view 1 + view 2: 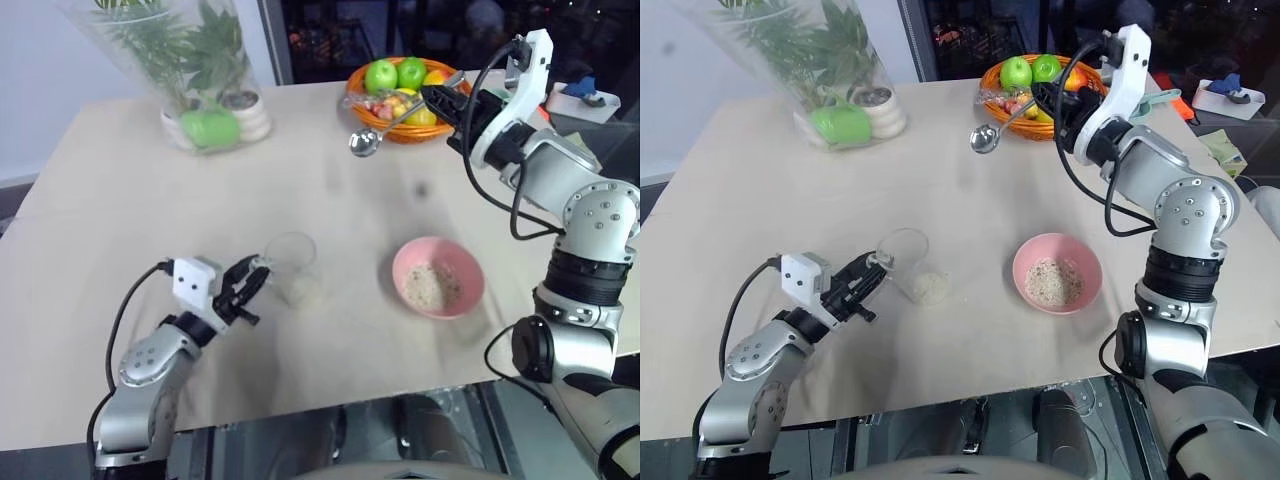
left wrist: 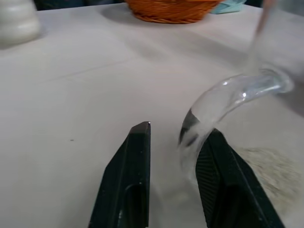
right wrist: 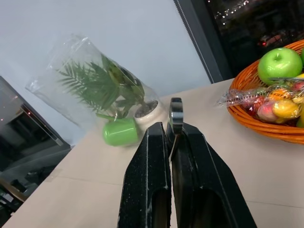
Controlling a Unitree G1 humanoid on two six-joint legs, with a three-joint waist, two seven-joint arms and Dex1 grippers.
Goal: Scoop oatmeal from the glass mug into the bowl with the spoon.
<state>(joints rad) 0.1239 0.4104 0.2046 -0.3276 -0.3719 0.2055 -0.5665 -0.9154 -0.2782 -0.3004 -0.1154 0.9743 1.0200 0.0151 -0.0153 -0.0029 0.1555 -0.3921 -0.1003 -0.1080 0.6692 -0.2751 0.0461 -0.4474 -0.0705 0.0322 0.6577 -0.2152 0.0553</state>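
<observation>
The pale oatmeal (image 1: 299, 291) sits low in the glass mug, a long way under the mug's rim (image 1: 290, 236), so it should stay in when the robot tilts the mug.
The clear glass mug (image 1: 292, 265) stands on the table left of centre, with pale oatmeal (image 1: 930, 288) at its bottom. My left gripper (image 1: 256, 277) is level at the mug's left side. In the left wrist view its fingers (image 2: 137, 156) stand open on either side of the glass handle (image 2: 223, 97), which lies against one finger. To the right sits the pink bowl (image 1: 403, 262) with some oatmeal (image 1: 1053, 282) in it. My right gripper (image 1: 437, 98) is raised over the far table, shut on the handle of the silver spoon (image 1: 363, 142), whose bowl points left.
An orange basket of fruit (image 1: 398, 131) stands at the back right, just behind the spoon. A plant in clear wrap (image 1: 190, 50) and a green object (image 1: 210, 128) are at the back left. A white tray (image 1: 1230, 97) lies beyond the table's right edge.
</observation>
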